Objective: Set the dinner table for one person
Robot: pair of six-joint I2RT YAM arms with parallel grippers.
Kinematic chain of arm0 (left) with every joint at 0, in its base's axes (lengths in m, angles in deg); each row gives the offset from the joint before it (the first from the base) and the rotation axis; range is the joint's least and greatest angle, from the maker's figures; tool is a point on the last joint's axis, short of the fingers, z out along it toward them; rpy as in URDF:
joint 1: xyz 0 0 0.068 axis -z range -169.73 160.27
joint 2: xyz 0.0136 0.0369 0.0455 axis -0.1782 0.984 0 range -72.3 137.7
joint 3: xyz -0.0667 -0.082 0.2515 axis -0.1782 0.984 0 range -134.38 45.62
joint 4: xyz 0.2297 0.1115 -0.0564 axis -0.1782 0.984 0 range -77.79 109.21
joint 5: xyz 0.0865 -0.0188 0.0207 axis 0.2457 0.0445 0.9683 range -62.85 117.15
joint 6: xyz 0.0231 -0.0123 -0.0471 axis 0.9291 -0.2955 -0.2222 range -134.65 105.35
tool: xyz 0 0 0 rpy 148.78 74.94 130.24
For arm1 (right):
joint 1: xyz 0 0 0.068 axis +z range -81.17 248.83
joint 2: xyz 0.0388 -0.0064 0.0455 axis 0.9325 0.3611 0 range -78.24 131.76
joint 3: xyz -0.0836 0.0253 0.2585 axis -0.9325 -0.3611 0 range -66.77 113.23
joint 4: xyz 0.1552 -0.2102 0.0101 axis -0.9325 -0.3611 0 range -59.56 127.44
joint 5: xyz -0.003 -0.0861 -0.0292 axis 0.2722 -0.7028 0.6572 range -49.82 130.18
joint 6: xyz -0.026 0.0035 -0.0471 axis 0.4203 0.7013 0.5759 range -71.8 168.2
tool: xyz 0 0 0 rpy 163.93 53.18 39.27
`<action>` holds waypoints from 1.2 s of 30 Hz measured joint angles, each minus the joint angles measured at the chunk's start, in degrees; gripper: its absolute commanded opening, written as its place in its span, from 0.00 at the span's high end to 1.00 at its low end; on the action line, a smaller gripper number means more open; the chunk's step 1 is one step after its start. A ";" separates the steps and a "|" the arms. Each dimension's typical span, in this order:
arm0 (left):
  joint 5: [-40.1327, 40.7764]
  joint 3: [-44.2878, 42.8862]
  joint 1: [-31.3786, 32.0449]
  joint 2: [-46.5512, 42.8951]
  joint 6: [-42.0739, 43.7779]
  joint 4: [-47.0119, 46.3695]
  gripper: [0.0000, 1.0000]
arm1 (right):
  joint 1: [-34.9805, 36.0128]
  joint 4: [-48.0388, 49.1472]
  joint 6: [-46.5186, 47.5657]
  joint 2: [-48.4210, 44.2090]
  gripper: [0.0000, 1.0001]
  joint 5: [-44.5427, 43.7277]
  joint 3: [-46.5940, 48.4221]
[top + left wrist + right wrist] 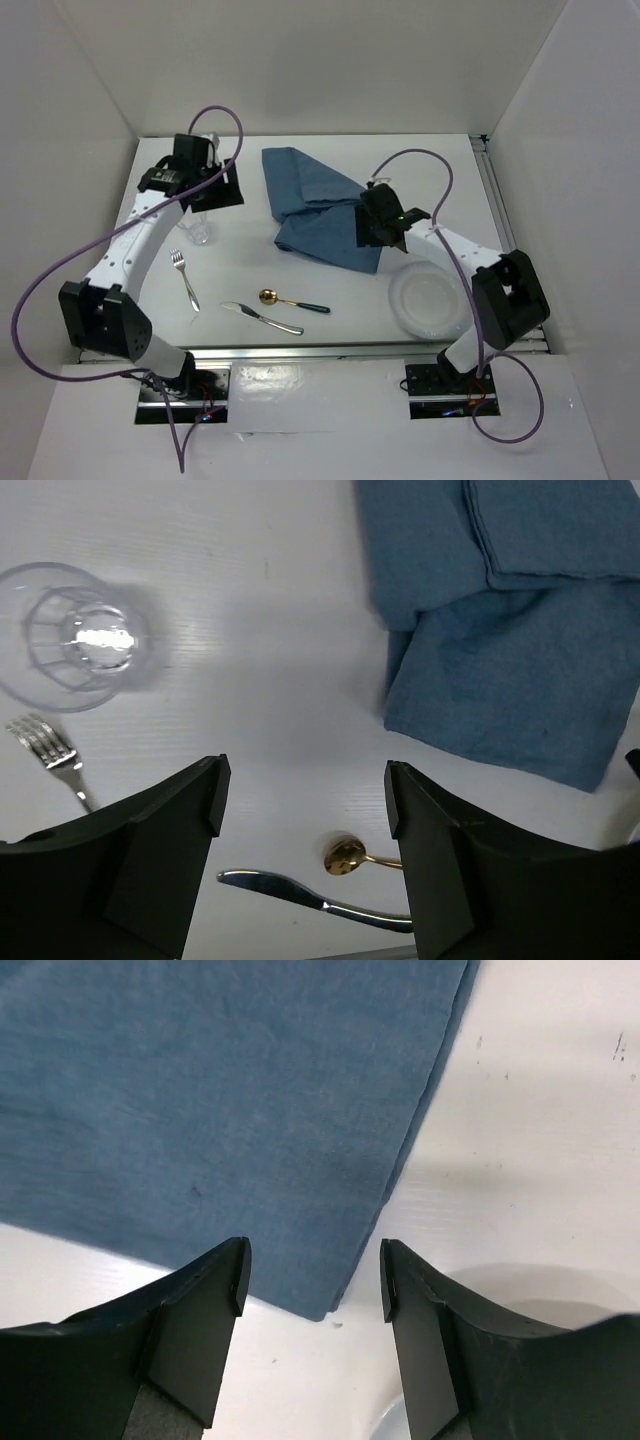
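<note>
The blue cloth is lying askew with a fold across its middle, so the robot's left gripper needs to grab the cloth's edge that faces the glass and pull the cloth straight.
The dinner table is a white top. A crumpled blue cloth placemat lies at the back middle. A white plate sits at the front right. A clear glass, a fork, a knife and a gold spoon lie at the front left. My left gripper is open and empty above bare table, between the glass and the cloth. My right gripper is open and empty over the cloth's near right corner, beside the plate.
A silver rail runs along the table's near edge. White walls close in the back and both sides. In the left wrist view the fork, the knife and the spoon lie toward the near edge.
</note>
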 measured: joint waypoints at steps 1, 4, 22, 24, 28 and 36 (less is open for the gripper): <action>-0.68 0.00 0.94 1.73 -0.13 -0.24 0.20 | -1.31 -0.02 -0.07 -1.18 0.34 1.22 0.00; -2.69 0.02 2.82 6.29 -1.36 -0.83 0.18 | -2.80 -0.04 -0.90 -3.06 0.34 5.60 0.11; -9.75 -12.41 6.34 34.47 -4.55 -8.66 0.09 | -0.55 9.38 -30.40 -7.87 0.06 31.30 -12.68; -10.21 -14.34 6.34 36.37 -4.57 -9.35 0.14 | 0.42 10.62 -33.53 -6.78 0.06 30.64 -12.68; -10.38 -17.62 6.34 38.99 -4.85 -10.01 0.46 | 0.85 13.38 -39.71 -6.29 0.09 27.56 -14.75; -10.69 -21.57 6.34 40.50 -5.77 -10.16 1.00 | 0.79 14.51 -46.82 0.90 0.16 21.38 -14.64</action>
